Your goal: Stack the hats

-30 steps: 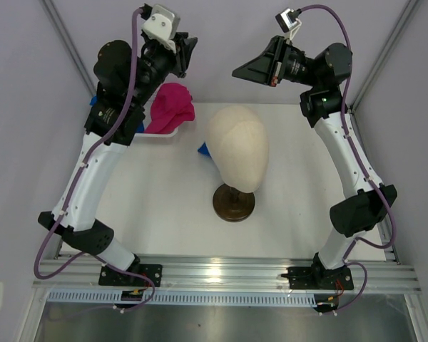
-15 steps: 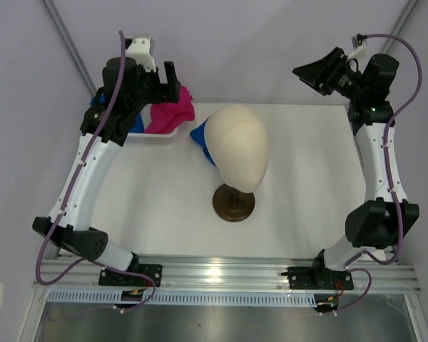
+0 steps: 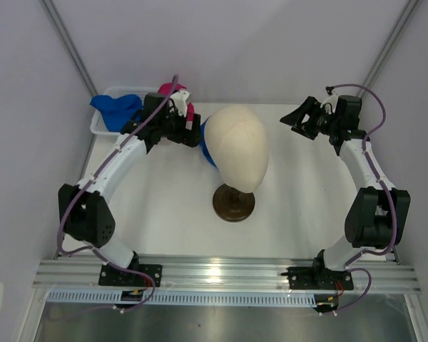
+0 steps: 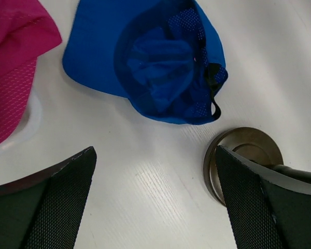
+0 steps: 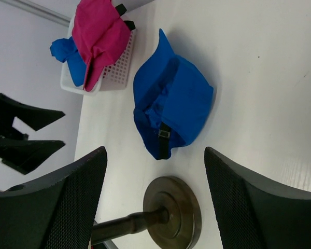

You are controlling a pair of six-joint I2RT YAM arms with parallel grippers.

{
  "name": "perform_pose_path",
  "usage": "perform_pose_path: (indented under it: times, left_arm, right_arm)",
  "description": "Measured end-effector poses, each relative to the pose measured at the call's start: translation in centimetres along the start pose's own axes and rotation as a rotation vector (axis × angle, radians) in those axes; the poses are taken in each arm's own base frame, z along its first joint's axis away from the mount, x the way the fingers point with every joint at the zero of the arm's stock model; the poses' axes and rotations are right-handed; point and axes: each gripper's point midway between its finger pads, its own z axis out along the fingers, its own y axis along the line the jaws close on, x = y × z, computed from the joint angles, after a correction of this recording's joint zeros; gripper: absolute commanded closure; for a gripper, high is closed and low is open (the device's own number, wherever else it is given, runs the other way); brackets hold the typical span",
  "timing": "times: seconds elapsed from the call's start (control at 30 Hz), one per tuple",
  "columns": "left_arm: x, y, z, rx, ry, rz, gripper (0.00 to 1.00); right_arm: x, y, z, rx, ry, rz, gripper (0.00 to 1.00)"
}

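The royal blue hat (image 4: 163, 67) is upside down behind the mannequin head. My left gripper should grab the hat's rim (image 4: 142, 110) and lift the rim up to my right gripper.
A royal blue hat (image 4: 155, 62) lies upside down on the table, behind the mannequin head (image 3: 237, 146); from above only its edge (image 3: 202, 140) shows. My left gripper (image 4: 155, 207) hovers open just beside it (image 3: 191, 132), nothing between its fingers. A pink hat (image 5: 98, 36) drapes over the white basket (image 5: 120, 67), with another blue hat (image 3: 118, 108) inside. My right gripper (image 5: 155, 202) stands open to the right of the head (image 3: 292, 120), facing the blue hat (image 5: 171, 104) and holding nothing.
The mannequin head stands mid-table on a dark round base (image 3: 234, 203), which sits between the right gripper's fingers in its wrist view (image 4: 243, 155) (image 5: 173, 212). The basket is at the table's back left corner. Grey walls close in the table.
Both arms have come down from high up to near the table. The left one came almost straight down toward the blue hat. Both grippers have opened.
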Motion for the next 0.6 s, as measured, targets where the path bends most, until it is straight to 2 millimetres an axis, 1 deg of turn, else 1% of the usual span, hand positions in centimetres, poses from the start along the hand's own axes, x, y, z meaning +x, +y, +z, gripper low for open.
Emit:
perform_pose_path:
  times: [0.13,0.23,0.27,0.37,0.47,0.6]
  left_arm:
    - [2.3,0.4,3.8,0.033,0.082,-0.014,0.04]
    - [4.1,1.1,6.9,0.011,0.151,-0.105,0.05]
    - [4.7,1.2,7.6,0.001,0.166,-0.141,0.05]
    - [6.4,1.4,8.6,-0.041,0.193,-0.263,0.05]
    - [6.3,1.0,9.0,-0.089,0.179,-0.354,0.05]
    - [6.3,-0.8,10.4,-0.147,0.16,-0.427,0.07]
  right_arm:
    - [0.1,-0.2,0.1,0.008,-0.001,-0.025,0.2]
    - [0.2,-0.5,0.1,0.015,-0.001,-0.032,0.19]
    - [0.3,-0.6,0.1,0.018,0.001,-0.03,0.19]
    - [0.6,-1.0,0.2,0.027,0.004,-0.025,0.18]
    - [0.6,-1.1,0.3,0.029,0.004,-0.023,0.18]
    - [0.8,-1.3,0.6,0.025,0.002,-0.021,0.18]
